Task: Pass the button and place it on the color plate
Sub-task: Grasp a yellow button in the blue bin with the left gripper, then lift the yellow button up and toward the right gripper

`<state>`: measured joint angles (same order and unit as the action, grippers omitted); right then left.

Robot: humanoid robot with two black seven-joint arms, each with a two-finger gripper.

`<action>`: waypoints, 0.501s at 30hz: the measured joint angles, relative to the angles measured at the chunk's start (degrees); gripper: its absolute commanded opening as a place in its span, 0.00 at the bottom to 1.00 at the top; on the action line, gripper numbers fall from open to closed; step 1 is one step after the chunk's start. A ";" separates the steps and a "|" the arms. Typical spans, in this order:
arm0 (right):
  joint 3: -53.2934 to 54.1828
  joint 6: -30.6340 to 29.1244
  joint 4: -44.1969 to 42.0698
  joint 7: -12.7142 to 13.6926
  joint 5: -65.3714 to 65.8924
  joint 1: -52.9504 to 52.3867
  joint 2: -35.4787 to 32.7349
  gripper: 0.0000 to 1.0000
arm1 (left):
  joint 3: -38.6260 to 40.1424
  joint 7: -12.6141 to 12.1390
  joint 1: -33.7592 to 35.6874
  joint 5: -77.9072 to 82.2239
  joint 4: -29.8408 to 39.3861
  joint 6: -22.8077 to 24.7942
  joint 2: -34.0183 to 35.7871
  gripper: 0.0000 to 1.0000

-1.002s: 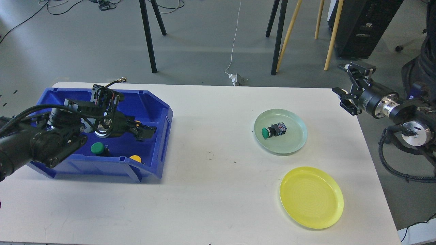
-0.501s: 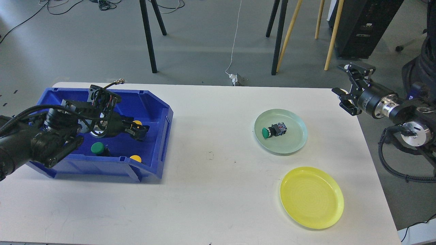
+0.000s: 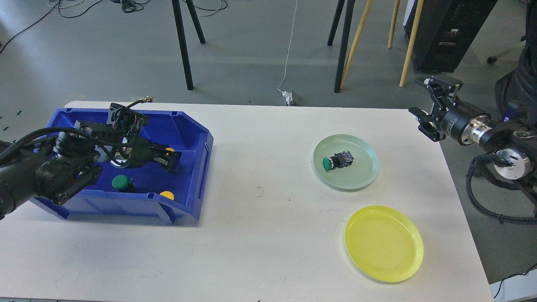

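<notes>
The yellow button will bring a hidden body up with it when the robot lifts it, since the green button on the pale green plate has a black body.
My left gripper is low inside the blue bin, its dark fingers slightly apart beside a yellow button. It holds that yellow button. Another yellow button and a green button lie in the bin near its front wall. A green button with a black body lies on the pale green plate. The yellow plate has nothing on it. My right gripper is open and empty, hovering off the table's far right corner.
The white table carries the bin on the left and both plates on the right. Cables hang from my right arm past the table's right edge. Stand legs are on the floor behind the table.
My left gripper has drawn back to the left inside the bin, toward the yellow button. The right arm and the plates have not moved.
</notes>
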<state>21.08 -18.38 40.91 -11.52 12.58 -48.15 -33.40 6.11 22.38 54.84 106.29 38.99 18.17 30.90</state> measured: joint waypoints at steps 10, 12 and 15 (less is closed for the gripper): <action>-0.30 0.09 -0.42 0.01 0.09 -1.17 1.27 0.78 | 1.01 1.07 1.49 -0.46 16.97 2.05 19.70 0.37; -0.30 0.10 -0.39 0.02 0.09 -1.54 1.76 0.78 | 1.58 1.06 1.49 -1.80 21.38 2.28 23.64 0.37; -0.29 0.10 0.05 0.03 0.09 -1.84 2.22 0.78 | 3.74 0.56 1.59 -4.71 28.23 3.00 29.38 0.37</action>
<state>20.79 -18.28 40.96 -11.50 12.66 -49.99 -31.18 9.85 22.94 56.43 101.59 67.22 21.18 60.28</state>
